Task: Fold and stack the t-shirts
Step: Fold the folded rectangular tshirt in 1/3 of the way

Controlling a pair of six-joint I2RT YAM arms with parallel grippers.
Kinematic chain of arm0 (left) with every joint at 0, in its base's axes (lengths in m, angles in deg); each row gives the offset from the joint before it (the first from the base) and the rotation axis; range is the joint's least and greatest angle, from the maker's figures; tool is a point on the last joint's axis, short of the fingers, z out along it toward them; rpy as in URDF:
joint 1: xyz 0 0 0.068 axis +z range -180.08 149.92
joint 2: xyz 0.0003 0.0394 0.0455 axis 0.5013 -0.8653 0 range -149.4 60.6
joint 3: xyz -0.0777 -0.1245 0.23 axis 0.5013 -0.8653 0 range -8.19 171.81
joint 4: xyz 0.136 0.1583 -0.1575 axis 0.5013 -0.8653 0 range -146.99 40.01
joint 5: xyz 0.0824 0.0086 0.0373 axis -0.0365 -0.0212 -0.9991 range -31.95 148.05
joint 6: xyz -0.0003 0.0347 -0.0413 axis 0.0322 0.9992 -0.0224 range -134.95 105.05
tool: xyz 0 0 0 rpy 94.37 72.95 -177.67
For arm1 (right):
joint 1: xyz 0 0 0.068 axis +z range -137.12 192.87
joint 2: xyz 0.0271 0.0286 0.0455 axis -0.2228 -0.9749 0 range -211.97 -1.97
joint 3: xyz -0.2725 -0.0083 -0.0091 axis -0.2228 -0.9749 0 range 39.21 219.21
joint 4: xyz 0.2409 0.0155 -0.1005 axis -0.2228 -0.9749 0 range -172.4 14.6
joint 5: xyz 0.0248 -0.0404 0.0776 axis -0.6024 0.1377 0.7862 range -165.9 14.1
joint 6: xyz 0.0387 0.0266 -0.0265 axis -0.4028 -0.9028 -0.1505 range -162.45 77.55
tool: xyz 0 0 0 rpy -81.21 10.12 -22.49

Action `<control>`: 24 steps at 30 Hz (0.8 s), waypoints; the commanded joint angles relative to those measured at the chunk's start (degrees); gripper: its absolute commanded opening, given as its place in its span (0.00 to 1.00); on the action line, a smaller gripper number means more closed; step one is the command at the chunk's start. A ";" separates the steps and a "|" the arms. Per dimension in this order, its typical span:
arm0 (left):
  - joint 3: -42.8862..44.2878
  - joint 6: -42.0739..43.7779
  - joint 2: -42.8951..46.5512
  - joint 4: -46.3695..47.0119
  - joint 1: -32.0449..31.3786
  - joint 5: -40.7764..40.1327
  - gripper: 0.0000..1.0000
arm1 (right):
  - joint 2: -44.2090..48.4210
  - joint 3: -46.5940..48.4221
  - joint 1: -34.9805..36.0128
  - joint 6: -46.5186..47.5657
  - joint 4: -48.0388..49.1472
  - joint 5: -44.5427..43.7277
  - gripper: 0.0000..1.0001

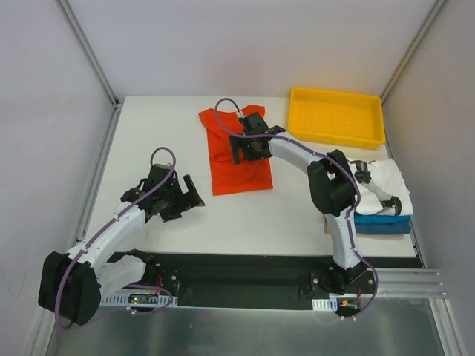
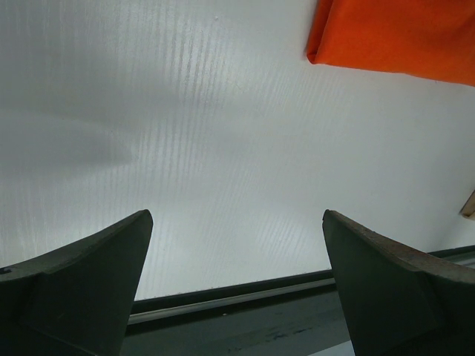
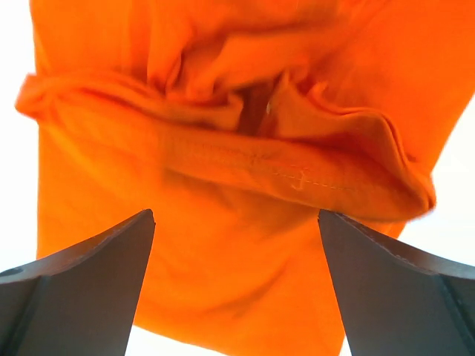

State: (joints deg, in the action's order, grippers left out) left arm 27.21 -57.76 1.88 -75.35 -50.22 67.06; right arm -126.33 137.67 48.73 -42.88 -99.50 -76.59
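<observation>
I should smooth the sleeve toward the collar (image 1: 223, 120) with my right gripper before it takes the hem, because a bunched sleeve end (image 1: 214, 156) sticks out past the t-shirt's side edge.
An orange-red t-shirt (image 1: 236, 165) lies partly folded on the white table, back centre. My right gripper (image 1: 249, 147) hovers over its upper half, jaws wide and empty; in the right wrist view the shirt (image 3: 237, 133) fills the frame with a bunched sleeve fold between the fingertips (image 3: 133, 237). My left gripper (image 1: 185, 199) is open over bare table to the shirt's lower left; the left wrist view shows only a corner of the orange shirt (image 2: 393, 37) at top right. A white t-shirt (image 1: 382, 185) lies on a blue one (image 1: 382, 224) at the right edge.
A yellow plastic tray (image 1: 338, 117) stands at the back right. White walls enclose the table on three sides. A black rail (image 1: 245, 271) runs along the near edge between the arm bases.
</observation>
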 commanded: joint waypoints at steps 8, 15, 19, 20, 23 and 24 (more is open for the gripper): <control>0.02 0.18 -0.69 0.49 0.37 2.41 0.99 | -11.69 19.04 -4.74 1.74 2.74 6.12 0.96; 1.07 0.18 -1.92 0.67 0.37 2.85 0.99 | -12.25 25.30 -6.68 3.58 2.65 9.83 0.96; 3.70 0.09 -6.39 2.33 0.37 3.20 0.99 | -3.20 16.91 -6.68 3.25 3.35 6.42 0.96; 4.15 -0.17 -7.45 3.03 0.37 3.46 0.99 | -0.65 13.46 -6.68 2.37 4.66 6.14 0.96; 6.78 -0.17 -11.85 4.36 0.37 4.60 0.99 | 14.69 -3.36 -6.59 -0.88 14.14 3.86 0.96; 7.31 -0.26 -13.77 4.71 0.37 4.87 0.99 | 17.28 -7.53 -6.41 -1.33 18.43 3.94 0.96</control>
State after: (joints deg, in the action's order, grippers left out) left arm 30.49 -57.76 -7.39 -73.67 -50.22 69.88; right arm -127.86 143.26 41.72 -41.43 -93.32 -70.67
